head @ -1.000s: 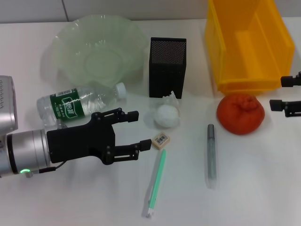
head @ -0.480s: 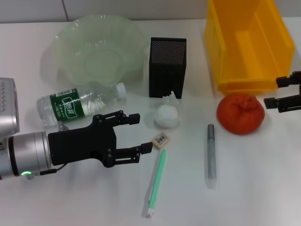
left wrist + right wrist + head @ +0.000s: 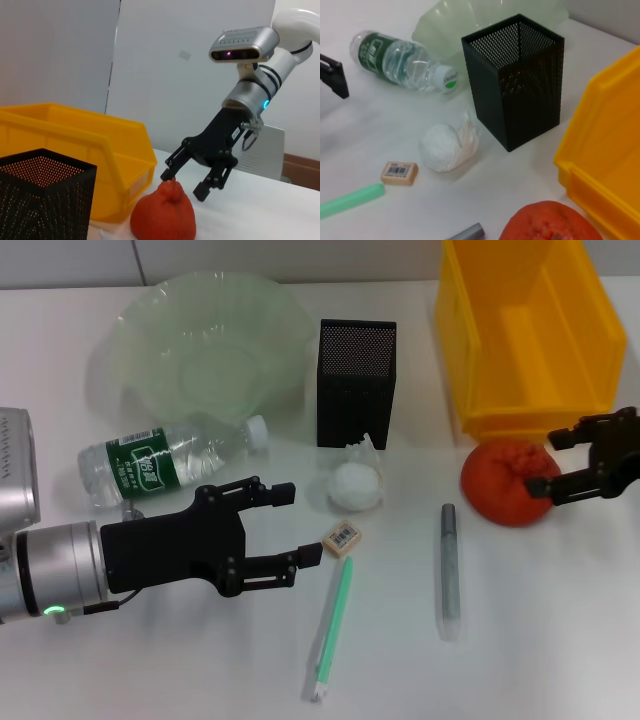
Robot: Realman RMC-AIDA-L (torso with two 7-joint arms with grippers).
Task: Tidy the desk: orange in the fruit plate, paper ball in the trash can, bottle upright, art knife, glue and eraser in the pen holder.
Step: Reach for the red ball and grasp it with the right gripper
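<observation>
The orange sits (image 3: 506, 483) by the trash can, far from my left gripper and the fruit plate, so next my right gripper passes the orange to my left gripper (image 3: 284, 526).
The red-orange orange (image 3: 505, 480) sits on the desk in front of the yellow trash can (image 3: 455, 340). My right gripper (image 3: 548, 462) is open at the orange's right side, its fingers just over the fruit; the left wrist view shows that gripper (image 3: 184, 184) above the orange (image 3: 162, 217). My left gripper (image 3: 297, 523) is open, its lower fingertip next to the beige eraser (image 3: 340, 538). The bottle (image 3: 165, 460) lies on its side. The paper ball (image 3: 355, 483) rests before the black mesh pen holder (image 3: 356, 383). The pale-green fruit plate (image 3: 130, 320) is at the back left.
A slim grey stick (image 3: 449, 565) and a slim green stick (image 3: 332, 630) lie on the near desk; I cannot tell which is the art knife and which the glue. The right wrist view shows the pen holder (image 3: 517, 75), paper ball (image 3: 445, 146) and eraser (image 3: 399, 172).
My right gripper has moved left from the desk's right edge to the orange's right side. The left gripper has barely shifted beside the eraser.
</observation>
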